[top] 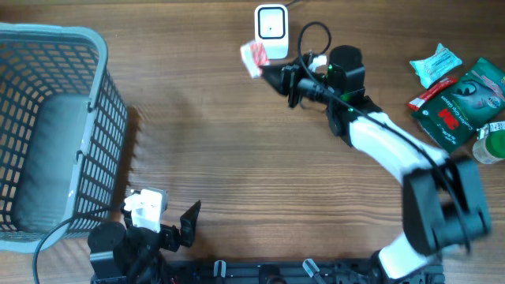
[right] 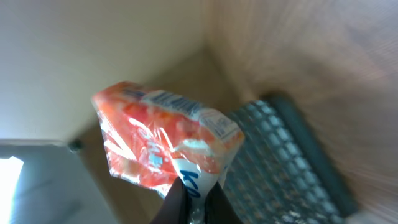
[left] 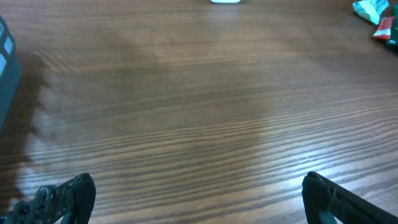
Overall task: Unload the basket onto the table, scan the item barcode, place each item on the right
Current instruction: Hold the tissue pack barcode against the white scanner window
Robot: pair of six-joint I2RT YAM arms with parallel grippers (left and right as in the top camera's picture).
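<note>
The packet [top: 253, 57] is hanging off to the side of the scanner. Next, my right gripper moves the packet over to the scanner's window [top: 271, 23] first, before putting it aside.
The item is a red-and-white plastic packet [top: 252, 57] of Kleenex tissues, held in the air just left of and below the white barcode scanner [top: 271, 24] at the table's far edge. My right gripper [top: 274, 74] reaches in from the right and is shut on the packet's lower edge. In the right wrist view the packet [right: 155, 137] fills the middle, pinched between the dark fingers of the right gripper [right: 198, 190]. My left gripper [top: 170, 222] rests at the near left edge. In the left wrist view the left gripper [left: 199, 194] stands wide open over bare wood.
A grey plastic basket [top: 88, 134] stands at the left, also seen behind the packet. At the right edge lie a teal packet [top: 435, 63], a red bar [top: 431, 92], a green pouch [top: 467, 101] and a green bottle [top: 493, 147].
</note>
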